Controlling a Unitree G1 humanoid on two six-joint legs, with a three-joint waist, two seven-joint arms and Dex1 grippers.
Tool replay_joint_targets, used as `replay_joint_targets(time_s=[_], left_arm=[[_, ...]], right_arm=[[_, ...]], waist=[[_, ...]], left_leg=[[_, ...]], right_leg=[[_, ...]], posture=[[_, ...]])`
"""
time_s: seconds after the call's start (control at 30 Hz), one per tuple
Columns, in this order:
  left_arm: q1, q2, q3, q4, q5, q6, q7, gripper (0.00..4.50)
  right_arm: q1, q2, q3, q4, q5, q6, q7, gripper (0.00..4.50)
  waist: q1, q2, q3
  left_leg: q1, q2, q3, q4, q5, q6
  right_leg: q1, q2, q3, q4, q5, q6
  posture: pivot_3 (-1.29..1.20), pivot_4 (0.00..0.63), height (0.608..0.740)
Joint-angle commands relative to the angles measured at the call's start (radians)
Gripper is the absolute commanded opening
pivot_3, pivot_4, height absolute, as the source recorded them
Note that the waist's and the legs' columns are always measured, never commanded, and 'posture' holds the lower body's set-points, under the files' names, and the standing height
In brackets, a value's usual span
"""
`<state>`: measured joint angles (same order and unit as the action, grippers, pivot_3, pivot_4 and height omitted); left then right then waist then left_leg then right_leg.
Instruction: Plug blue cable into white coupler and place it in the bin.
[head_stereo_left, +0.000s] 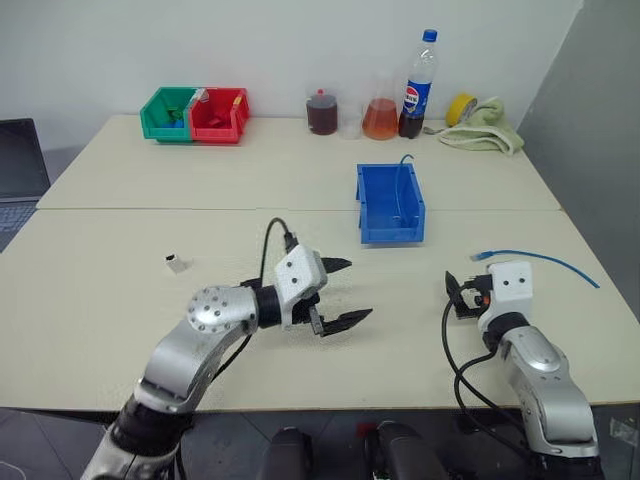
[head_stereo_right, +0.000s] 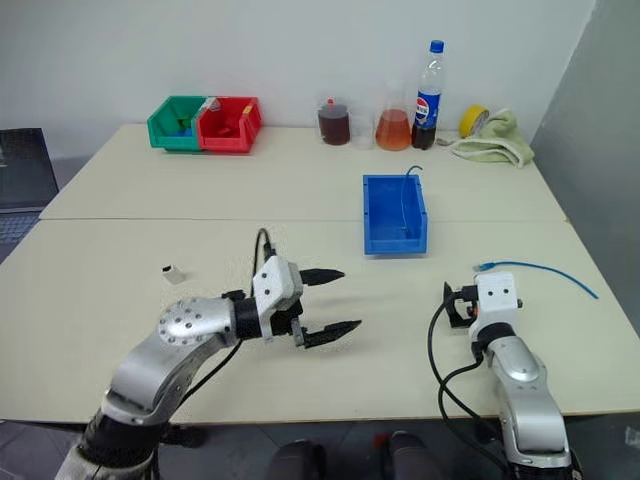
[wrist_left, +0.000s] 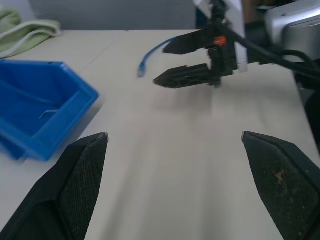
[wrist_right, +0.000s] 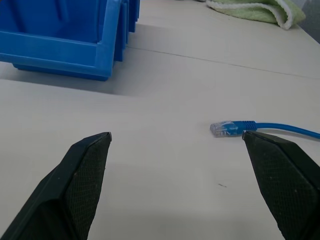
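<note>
The blue cable (head_stereo_left: 545, 257) lies crosswise to the fingers of the robot's right gripper, so that gripper should swing round along the cable and grip just behind the clear plug (head_stereo_left: 493, 253).
The blue cable (head_stereo_left: 545, 260) lies on the table at the right, its clear plug (wrist_right: 224, 129) pointing left. My right gripper (head_stereo_left: 458, 295) hovers open just near of the plug, which sits ahead of its right finger in the right wrist view. My left gripper (head_stereo_left: 358, 288) is open and empty over the table's middle, pointing right toward the right gripper (wrist_left: 160, 64). The white coupler (head_stereo_left: 177, 263) rests alone on the table at the left, well apart from both grippers. The blue bin (head_stereo_left: 392, 233) stands beyond the grippers at centre, with a thin cord inside it.
Green bin (head_stereo_left: 165, 113) and red bin (head_stereo_left: 220, 115) stand at the back left. Jars, a flask (head_stereo_left: 380, 118), a cola bottle (head_stereo_left: 418, 85), yellow tape (head_stereo_left: 460, 107) and a green towel (head_stereo_left: 485, 128) line the back right. A laptop (head_stereo_left: 20, 160) sits off the left edge.
</note>
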<state>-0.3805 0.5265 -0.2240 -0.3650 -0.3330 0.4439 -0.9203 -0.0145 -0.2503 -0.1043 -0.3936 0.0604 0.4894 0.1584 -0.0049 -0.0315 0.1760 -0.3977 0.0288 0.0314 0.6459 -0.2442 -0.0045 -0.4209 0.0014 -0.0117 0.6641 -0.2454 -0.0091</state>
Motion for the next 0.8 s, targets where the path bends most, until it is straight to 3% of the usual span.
replay_joint_targets(time_s=[0.03,0.27,0.4,0.63,0.8], left_arm=[[-0.044,-0.021,-0.014,0.073,0.008,-0.066,-0.035,4.5],[-0.108,-0.076,-0.042,0.206,0.037,-0.148,-0.069,4.5],[-0.133,-0.11,-0.061,0.276,0.059,-0.199,-0.082,4.5],[-0.165,-0.161,-0.062,0.348,0.083,-0.266,-0.083,4.5],[-0.149,-0.166,-0.054,0.339,0.086,-0.274,-0.08,4.5]], right_arm=[[-0.031,-0.051,-0.033,-0.017,0.014,-0.033,0.042,4.47],[-0.206,-0.311,-0.054,0.212,0.09,-0.108,0.351,4.47],[-0.446,-0.539,0.02,0.548,0.079,-0.278,0.693,4.47],[-0.894,-0.597,0.236,1.092,-0.089,-0.58,0.988,4.47],[-1.037,-0.601,0.313,1.383,-0.155,-0.75,1.17,4.47]], waist=[[-0.001,0.0,0.0],[-0.001,0.0,0.0],[-0.004,0.002,0.002],[-0.017,0.003,0.003],[-0.017,0.003,0.003]], left_leg=[[0.0,0.0,0.0,0.0,0.0,0.0],[0.001,-0.001,0.001,0.001,0.0,0.0],[0.001,-0.001,0.001,0.001,0.0,0.001],[0.001,0.001,0.001,0.0,0.0,0.001],[0.0,0.002,0.001,0.0,0.0,0.001]], right_leg=[[0.0,0.0,0.0,0.0,0.0,0.0],[0.001,0.001,0.001,0.001,0.001,0.001],[0.001,0.004,0.002,0.0,0.001,0.001],[0.0,0.007,0.002,-0.001,0.002,-0.003],[0.0,0.006,0.002,-0.001,0.002,-0.005]], posture=[[0.0,0.15,0.74],[0.0,0.15,0.74],[0.0,0.15,0.74],[0.0,0.15,0.74],[0.0,0.15,0.74]])
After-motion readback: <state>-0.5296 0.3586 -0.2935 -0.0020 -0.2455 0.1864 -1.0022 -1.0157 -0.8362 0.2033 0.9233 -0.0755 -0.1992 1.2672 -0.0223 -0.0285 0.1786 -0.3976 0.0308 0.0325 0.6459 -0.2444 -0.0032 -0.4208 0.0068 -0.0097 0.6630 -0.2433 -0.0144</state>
